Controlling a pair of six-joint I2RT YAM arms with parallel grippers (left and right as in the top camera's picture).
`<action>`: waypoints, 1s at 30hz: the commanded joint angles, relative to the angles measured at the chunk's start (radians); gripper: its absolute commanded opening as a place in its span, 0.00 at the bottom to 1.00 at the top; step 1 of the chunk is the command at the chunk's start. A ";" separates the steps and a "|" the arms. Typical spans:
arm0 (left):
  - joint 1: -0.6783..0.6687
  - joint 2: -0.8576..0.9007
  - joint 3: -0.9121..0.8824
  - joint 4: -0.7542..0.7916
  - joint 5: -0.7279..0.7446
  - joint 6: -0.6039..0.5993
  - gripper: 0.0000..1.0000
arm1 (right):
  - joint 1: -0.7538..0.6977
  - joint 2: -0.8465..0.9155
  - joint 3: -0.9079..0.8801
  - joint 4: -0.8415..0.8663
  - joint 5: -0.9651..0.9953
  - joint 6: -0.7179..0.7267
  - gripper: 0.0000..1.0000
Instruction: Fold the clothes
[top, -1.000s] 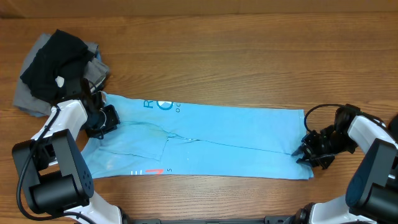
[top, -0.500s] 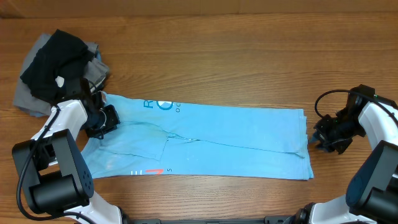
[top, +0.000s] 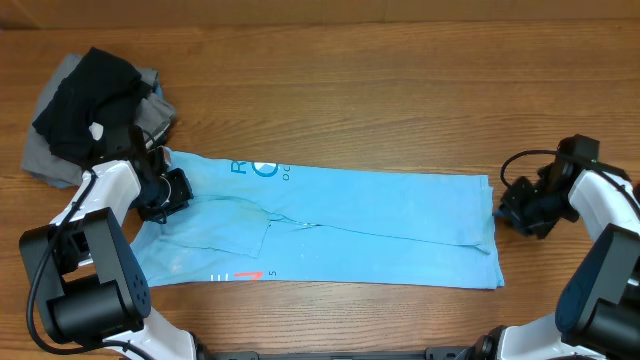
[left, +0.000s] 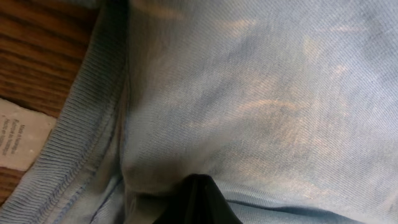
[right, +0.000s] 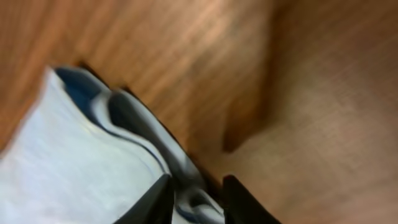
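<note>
The robot's left gripper pins the collar end while the T-shirt's hem end (top: 470, 230) slants toward the robot, so next the right gripper pinches the folded hem (top: 491, 222) and moves it away.
A light blue T-shirt (top: 360, 225) lies folded into a long strip across the table, dark blue lettering (top: 258, 168) showing near its left end. My left gripper (top: 162, 194) sits on the shirt's collar end. In the left wrist view its dark tip (left: 199, 200) is shut, with blue fabric puckered around it, beside the ribbed collar (left: 81, 130) and the white tag (left: 15, 140). My right gripper (top: 508, 212) is at the shirt's right edge. Its fingers (right: 155, 200) stand apart, and the folded hem (right: 186, 186) lies loose between them.
A heap of black and grey garments (top: 90, 110) lies at the far left corner, just behind the left arm. Bare wooden table (top: 400, 90) stretches behind the shirt and to the right of its edge.
My right gripper has left the shirt's near right corner and moved back along the right edge, its jaws a little wider. The left gripper and the shirt have not moved.
</note>
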 joint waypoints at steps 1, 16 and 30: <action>0.005 0.015 -0.020 -0.018 -0.066 0.006 0.08 | 0.005 -0.010 -0.054 0.101 -0.149 -0.061 0.29; 0.005 0.015 -0.020 -0.019 -0.066 0.006 0.09 | 0.028 0.029 -0.112 0.292 -0.137 -0.078 0.15; 0.005 0.015 -0.020 -0.019 -0.066 0.013 0.10 | -0.050 0.019 0.033 0.264 -0.194 -0.060 0.46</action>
